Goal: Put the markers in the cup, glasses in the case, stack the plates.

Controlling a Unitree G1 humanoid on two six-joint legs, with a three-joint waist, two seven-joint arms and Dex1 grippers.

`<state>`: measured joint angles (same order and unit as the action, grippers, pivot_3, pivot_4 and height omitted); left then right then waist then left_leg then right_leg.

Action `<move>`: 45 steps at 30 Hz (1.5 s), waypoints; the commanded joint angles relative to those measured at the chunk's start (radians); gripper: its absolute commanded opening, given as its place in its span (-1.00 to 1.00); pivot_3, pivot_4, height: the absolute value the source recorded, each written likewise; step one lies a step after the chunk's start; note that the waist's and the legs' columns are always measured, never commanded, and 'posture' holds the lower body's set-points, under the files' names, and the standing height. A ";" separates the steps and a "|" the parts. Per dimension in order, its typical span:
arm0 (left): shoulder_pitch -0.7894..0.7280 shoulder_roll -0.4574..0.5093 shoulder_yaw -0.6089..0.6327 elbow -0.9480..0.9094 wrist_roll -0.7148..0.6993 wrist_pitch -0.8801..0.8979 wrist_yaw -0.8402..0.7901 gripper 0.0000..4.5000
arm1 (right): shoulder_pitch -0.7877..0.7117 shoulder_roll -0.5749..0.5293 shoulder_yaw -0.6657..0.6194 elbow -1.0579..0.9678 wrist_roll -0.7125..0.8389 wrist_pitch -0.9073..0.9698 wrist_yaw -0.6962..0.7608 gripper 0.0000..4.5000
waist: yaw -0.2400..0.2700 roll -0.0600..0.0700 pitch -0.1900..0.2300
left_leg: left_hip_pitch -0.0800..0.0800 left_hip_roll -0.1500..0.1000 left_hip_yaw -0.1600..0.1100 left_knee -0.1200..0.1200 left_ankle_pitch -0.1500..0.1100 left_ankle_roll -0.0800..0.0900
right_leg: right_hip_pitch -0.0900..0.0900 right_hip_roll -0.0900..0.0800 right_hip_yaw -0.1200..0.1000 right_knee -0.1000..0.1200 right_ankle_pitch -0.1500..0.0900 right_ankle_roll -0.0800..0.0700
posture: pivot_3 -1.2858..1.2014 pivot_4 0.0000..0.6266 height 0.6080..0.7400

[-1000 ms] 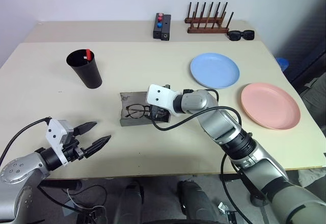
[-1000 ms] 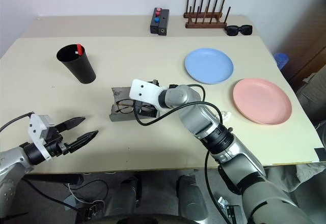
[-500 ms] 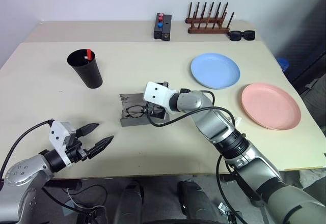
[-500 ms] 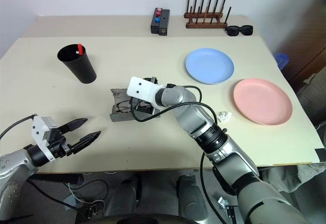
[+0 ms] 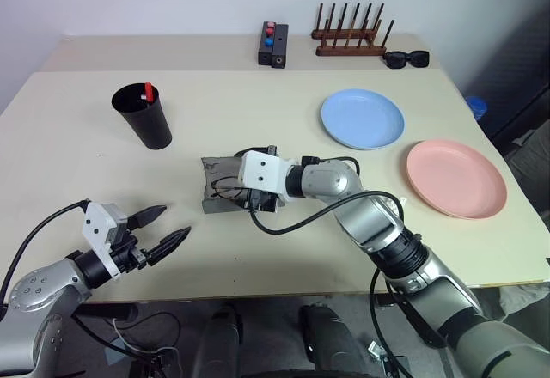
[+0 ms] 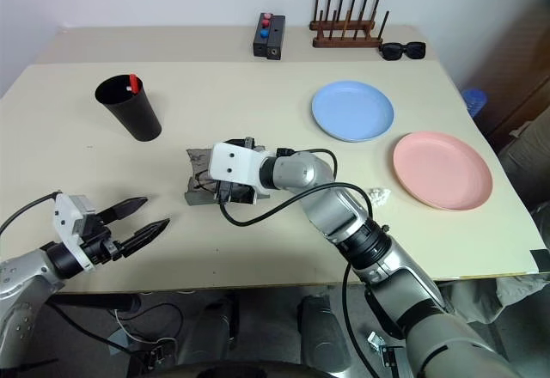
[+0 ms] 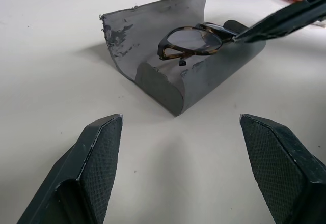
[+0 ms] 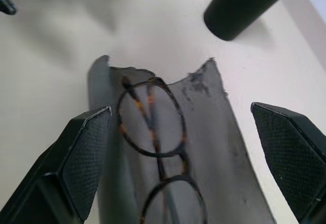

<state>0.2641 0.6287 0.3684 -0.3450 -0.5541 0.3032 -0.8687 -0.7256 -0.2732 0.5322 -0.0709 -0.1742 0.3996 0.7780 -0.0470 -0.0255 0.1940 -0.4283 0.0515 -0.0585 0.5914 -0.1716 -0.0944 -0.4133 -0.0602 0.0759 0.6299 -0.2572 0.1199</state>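
Observation:
The grey case's flap (image 5: 221,167) is curving up from the case's trough (image 7: 125,68), so the flap will fold over and fully hide the glasses when I push it.
The grey case (image 5: 216,196) lies open at mid-table, and the thin tortoiseshell-framed glasses (image 8: 153,127) rest in its trough. My right gripper (image 8: 181,107) hovers open just over the case, one finger on each side of the glasses; one fingertip (image 7: 254,30) comes close to the frame's far end. Near the front left edge, my left gripper (image 5: 170,225) is open with nothing between its fingers, aimed at the case. The black cup (image 5: 144,120) stands at the left with a red-ended marker (image 5: 148,91) in it. The light blue plate (image 5: 362,118) and pink plate (image 5: 455,178) lie apart at the right.
At the back stand a black box with red and blue buttons (image 5: 274,45), a wooden peg rack (image 5: 351,39) and chunky black sunglasses (image 5: 406,59). A small white crumpled scrap (image 6: 376,194) lies between the case and the pink plate.
My right gripper has slid a little left over the case and tipped, now covering part of the glasses in the eye views. The left gripper has stayed put.

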 commanded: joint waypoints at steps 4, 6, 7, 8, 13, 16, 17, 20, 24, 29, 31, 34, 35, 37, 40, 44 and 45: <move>0.034 0.004 0.027 -0.061 -0.024 0.007 0.011 0.69 | -0.006 0.025 -0.006 0.046 -0.033 -0.026 -0.041 0.99 | 0.000 0.000 0.000 | 0.000 0.000 0.000 0.000 0.000 0.000 | 0.000 0.000 0.000 0.000 0.000 0.000 | 0.03 -0.52 1.00; 0.042 0.002 0.031 -0.069 -0.031 0.014 0.014 0.69 | -0.008 0.028 -0.008 0.060 -0.042 -0.029 -0.051 0.99 | 0.000 0.000 0.000 | 0.000 0.000 0.000 0.000 0.000 0.000 | 0.000 0.000 0.000 0.000 0.000 0.000 | 0.03 -0.52 1.00; 0.045 0.002 0.032 -0.070 -0.032 0.014 0.014 0.69 | -0.008 0.029 -0.009 0.063 -0.046 -0.031 -0.055 0.99 | 0.000 0.000 0.000 | 0.000 0.000 0.000 0.000 0.000 0.000 | 0.000 0.000 0.000 0.000 0.000 0.000 | 0.03 -0.52 1.00; 0.047 0.002 0.032 -0.070 -0.032 0.012 0.015 0.69 | -0.009 0.031 -0.011 0.066 -0.047 -0.031 -0.059 0.99 | 0.000 0.000 0.000 | 0.000 0.000 0.000 0.000 0.000 0.000 | -0.001 0.000 0.000 0.000 0.000 0.000 | 0.03 -0.52 1.00; 0.046 0.005 0.029 -0.067 -0.034 0.010 0.019 0.69 | -0.011 0.029 -0.022 0.057 -0.051 -0.039 -0.065 0.99 | 0.000 0.000 0.000 | 0.000 0.000 0.000 0.000 0.000 0.000 | -0.005 0.000 0.000 0.000 0.000 -0.001 | 0.03 -0.52 1.00; 0.039 0.009 0.030 -0.060 -0.035 0.010 0.021 0.69 | -0.033 0.022 -0.078 0.020 -0.001 -0.021 -0.040 0.99 | 0.001 0.000 0.000 | -0.001 0.000 0.000 0.000 0.000 0.000 | -0.005 0.000 0.000 0.000 0.000 -0.001 | 0.03 -0.52 1.00; 0.038 0.010 0.033 -0.058 -0.036 0.010 0.021 0.69 | -0.043 0.021 -0.103 0.012 0.022 -0.010 -0.028 0.99 | 0.001 0.000 0.000 | -0.001 0.000 0.000 0.000 0.000 0.000 | -0.005 0.000 0.000 0.000 0.000 -0.001 | 0.03 -0.52 1.00; 0.033 0.014 0.043 -0.053 -0.042 0.016 0.023 0.69 | -0.097 0.006 -0.173 0.031 0.079 0.010 0.005 0.99 | 0.001 0.000 0.000 | -0.003 0.000 0.001 0.000 0.000 0.000 | -0.004 0.000 0.000 0.000 0.000 -0.001 | 0.03 -0.52 1.00; 0.015 0.012 0.040 -0.069 -0.049 0.037 0.045 0.69 | -0.172 -0.003 -0.240 0.120 0.130 0.012 0.026 0.44 | 0.000 0.000 0.000 | -0.003 0.000 0.000 0.000 0.000 0.000 | -0.004 0.000 0.000 0.000 0.000 -0.001 | 0.03 -0.52 1.00; -0.074 -0.001 0.062 -0.088 -0.137 0.160 0.156 0.69 | -0.210 -0.017 -0.231 0.232 0.094 -0.069 -0.001 -0.68 | 0.002 0.000 0.000 | -0.004 0.000 0.000 0.000 0.000 0.000 | -0.004 0.000 0.000 0.000 0.000 -0.001 | 0.03 -0.52 1.00; -0.199 0.006 0.080 -0.070 -0.212 0.235 0.233 0.45 | -0.177 -0.048 -0.224 0.196 0.110 -0.110 0.049 -0.91 | 0.007 0.001 0.001 | -0.004 0.000 0.000 0.000 0.000 0.000 | -0.004 0.000 0.000 0.000 0.000 -0.001 | 0.03 -0.52 1.00; -0.410 0.052 -0.006 0.018 -0.143 0.307 0.293 -0.13 | -0.094 -0.110 -0.224 0.108 0.165 -0.204 0.155 -0.91 | 0.011 0.000 0.000 | -0.006 0.000 -0.002 0.002 0.001 0.000 | -0.003 0.001 -0.001 0.001 0.000 0.000 | 0.03 -0.52 1.00; -0.457 0.063 -0.033 0.046 -0.120 0.328 0.307 -0.36 | -0.073 -0.124 -0.225 0.086 0.176 -0.224 0.178 -0.91 | 0.011 0.000 0.000 | -0.006 0.000 -0.002 0.002 0.000 0.000 | -0.003 0.002 -0.001 0.001 0.000 0.001 | 0.03 -0.52 1.00; -0.590 0.073 -0.106 0.134 -0.086 0.383 0.319 -0.57 | -0.018 -0.161 -0.232 0.032 0.199 -0.239 0.217 -0.91 | 0.007 0.000 0.000 | -0.006 -0.001 -0.002 0.003 0.001 0.000 | -0.001 0.001 -0.001 0.001 0.000 0.003 | 0.03 -0.52 1.00; -0.821 0.039 -0.198 0.319 -0.052 0.419 0.286 -0.57 | 0.046 -0.206 -0.247 -0.022 0.217 -0.225 0.242 -0.91 | 0.006 0.000 0.001 | -0.006 -0.001 -0.003 0.003 0.001 0.000 | -0.001 0.002 -0.001 0.002 0.001 0.006 | 0.03 -0.52 1.00; -1.004 0.057 -0.384 0.534 0.062 0.450 0.142 -0.57 | 0.104 -0.250 -0.285 -0.113 0.254 -0.160 0.243 -0.91 | -0.002 0.000 0.001 | -0.006 0.000 -0.004 0.003 0.001 0.000 | -0.002 0.003 -0.001 0.002 0.001 0.007 | 0.03 -0.52 1.00; -1.040 0.055 -0.419 0.586 0.089 0.458 0.120 -0.57 | 0.122 -0.263 -0.299 -0.145 0.271 -0.141 0.247 -0.91 | 0.001 0.001 0.001 | -0.006 0.000 -0.003 0.003 0.001 0.000 | -0.002 0.003 -0.001 0.002 0.001 0.007 | 0.03 -0.52 1.00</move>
<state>-0.7601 0.6687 -0.0206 0.1941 -0.5082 0.7494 -0.7137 -0.6052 -0.5255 0.2750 -0.1449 0.0608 0.2425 1.0198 -0.0463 -0.0247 0.1951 -0.4341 0.0511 -0.0620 0.5930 -0.1709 -0.0939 -0.4155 -0.0569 0.0748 0.6326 -0.2564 0.1277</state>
